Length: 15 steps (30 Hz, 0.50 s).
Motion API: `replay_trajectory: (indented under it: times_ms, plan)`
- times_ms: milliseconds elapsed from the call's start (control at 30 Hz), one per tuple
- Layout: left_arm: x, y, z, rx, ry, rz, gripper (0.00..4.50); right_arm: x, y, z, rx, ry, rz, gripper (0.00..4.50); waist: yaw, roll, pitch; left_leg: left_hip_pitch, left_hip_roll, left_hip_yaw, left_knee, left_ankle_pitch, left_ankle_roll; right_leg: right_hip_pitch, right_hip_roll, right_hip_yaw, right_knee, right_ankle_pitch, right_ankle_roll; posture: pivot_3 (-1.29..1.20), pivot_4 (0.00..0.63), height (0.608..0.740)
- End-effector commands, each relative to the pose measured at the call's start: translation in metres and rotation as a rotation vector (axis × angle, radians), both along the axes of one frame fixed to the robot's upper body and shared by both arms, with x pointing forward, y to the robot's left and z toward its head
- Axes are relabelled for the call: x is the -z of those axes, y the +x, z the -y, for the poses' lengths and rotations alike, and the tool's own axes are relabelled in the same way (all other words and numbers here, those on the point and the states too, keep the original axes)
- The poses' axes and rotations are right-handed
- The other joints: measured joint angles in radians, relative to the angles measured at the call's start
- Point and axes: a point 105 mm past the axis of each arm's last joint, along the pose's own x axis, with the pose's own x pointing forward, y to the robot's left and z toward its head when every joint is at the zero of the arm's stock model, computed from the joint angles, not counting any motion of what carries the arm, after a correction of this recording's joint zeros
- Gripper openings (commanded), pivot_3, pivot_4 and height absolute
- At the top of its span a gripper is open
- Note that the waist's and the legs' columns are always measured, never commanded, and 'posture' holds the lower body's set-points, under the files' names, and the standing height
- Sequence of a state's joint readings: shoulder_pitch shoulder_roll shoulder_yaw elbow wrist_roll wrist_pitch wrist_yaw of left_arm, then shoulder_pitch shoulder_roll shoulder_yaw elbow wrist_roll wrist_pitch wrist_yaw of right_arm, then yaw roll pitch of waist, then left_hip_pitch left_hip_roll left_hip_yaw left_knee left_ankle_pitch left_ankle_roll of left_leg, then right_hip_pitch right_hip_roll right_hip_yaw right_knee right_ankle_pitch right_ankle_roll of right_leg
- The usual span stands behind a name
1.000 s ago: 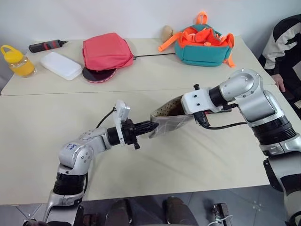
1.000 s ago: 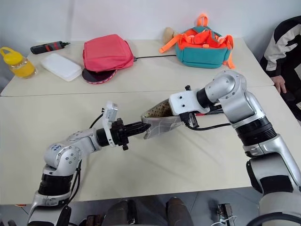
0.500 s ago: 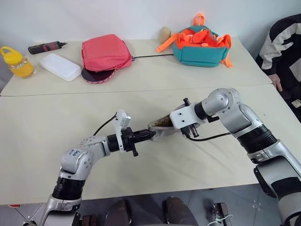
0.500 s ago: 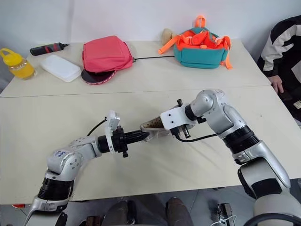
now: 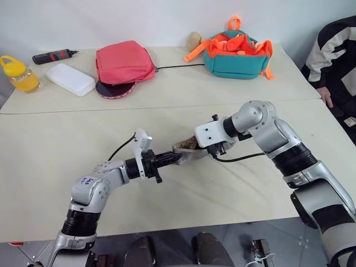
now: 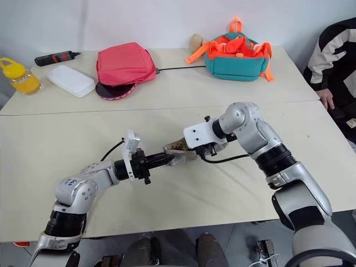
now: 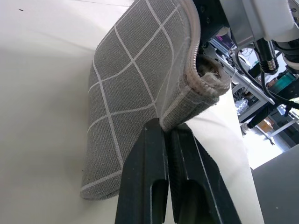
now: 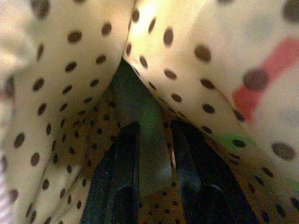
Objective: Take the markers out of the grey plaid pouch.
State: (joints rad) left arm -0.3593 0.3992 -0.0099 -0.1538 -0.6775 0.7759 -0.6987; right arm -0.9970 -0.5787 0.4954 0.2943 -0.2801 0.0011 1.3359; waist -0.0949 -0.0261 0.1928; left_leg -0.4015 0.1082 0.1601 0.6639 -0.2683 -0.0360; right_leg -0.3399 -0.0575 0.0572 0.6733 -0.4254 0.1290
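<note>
My right gripper has its narrow gap above the pale grey marker with a green end, which lies at a slant. I should back away, open wide and come down on both sides of the marker's body.
The grey plaid pouch hangs just above the beige table, mouth up, with its beige dotted lining showing. My left gripper is shut on a corner of the pouch's mouth, pointing level at it from the left. From the right, my right hand reaches down into the pouch's mouth. Inside, my right gripper has its two black fingers a little apart, and a pale grey marker with a green end lies beneath the gap between them. I cannot tell whether they press on it.
At the table's far side lie a pink-red bag, a teal-and-orange backpack, a white box, a yellow bottle and a black cylinder with a red band. A person sits at the right edge.
My right hand has sunk and moved left, deeper into the pouch, and its fingers have parted. The pouch and my left gripper have come down closer to the table.
</note>
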Motion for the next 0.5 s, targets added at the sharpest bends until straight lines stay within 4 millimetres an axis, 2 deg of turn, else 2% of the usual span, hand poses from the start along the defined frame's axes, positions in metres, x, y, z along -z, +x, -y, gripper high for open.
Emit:
replay_trajectory:
  times_ms: [33,300,500]
  plan:
    - [-0.006,0.006,-0.006,-0.027,-0.013,0.023,0.00,-0.003,0.000,-0.009,-0.023,0.019,0.005,1.12,-0.001,0.000,0.000,0.000,0.000,0.000,0.000,0.000,0.000,0.000,0.000,0.000,0.000,0.000,0.000,0.00,0.150,0.740]
    - [-0.010,0.011,-0.010,-0.044,-0.024,0.032,0.00,0.018,0.007,-0.018,-0.023,-0.004,-0.004,1.12,-0.010,0.000,0.000,0.000,0.000,0.000,0.001,0.000,0.000,0.000,0.000,0.000,0.001,0.000,0.000,0.00,0.150,0.740]
    - [-0.009,0.010,-0.009,-0.047,-0.027,0.029,0.00,0.031,0.008,-0.014,-0.003,-0.018,-0.045,1.12,-0.015,0.000,0.000,0.004,0.000,0.000,0.001,0.000,0.000,0.004,0.000,0.000,0.001,0.000,0.000,0.00,0.150,0.740]
